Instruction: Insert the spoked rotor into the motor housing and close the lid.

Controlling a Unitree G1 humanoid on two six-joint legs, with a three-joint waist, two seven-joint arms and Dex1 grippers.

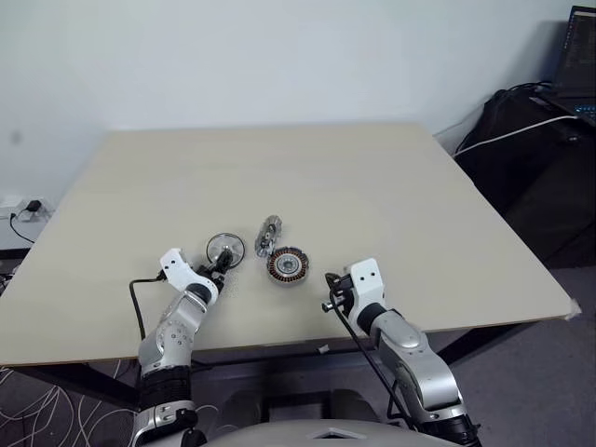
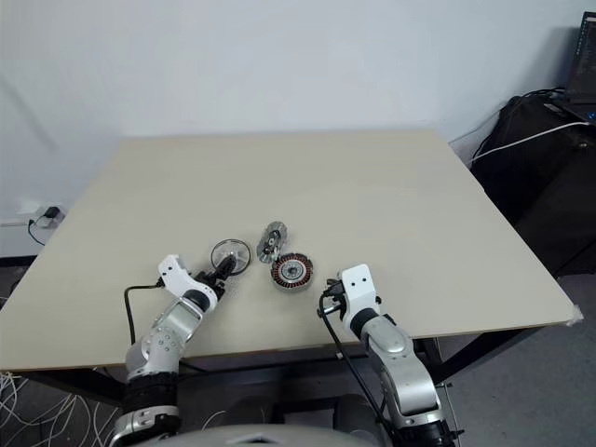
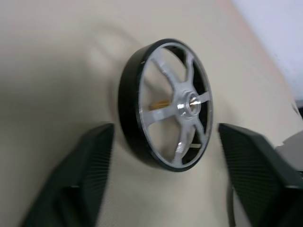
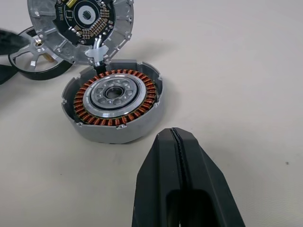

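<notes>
Ridged gold [image 3: 160, 104] can be seen between the rotor's spokes. A gold stem with teeth under the middle of the rotor should come up with the spoked rotor [image 1: 225, 249] when I lift it.
The spoked rotor [image 3: 170, 104], a silvery wheel in a black rim, sits tilted on the table [image 1: 391, 196]. My left gripper [image 3: 164, 131] is open, one black finger on each side of the rotor's near edge, with small gaps to it. To the rotor's right sits the motor housing [image 4: 113, 104], with copper windings ringing a central bearing. The lid [image 4: 80, 23] leans tilted behind the housing, its circuit-board face showing and a short lead running down to the housing. My right gripper [image 4: 176, 135] is shut and empty, just in front of the housing.
The three parts cluster near the table's front edge [image 1: 279, 345]. A black bag [image 1: 531, 140] and a laptop [image 1: 577, 56] stand off the table's right side. Cables [image 1: 37, 410] lie on the floor at the left.
</notes>
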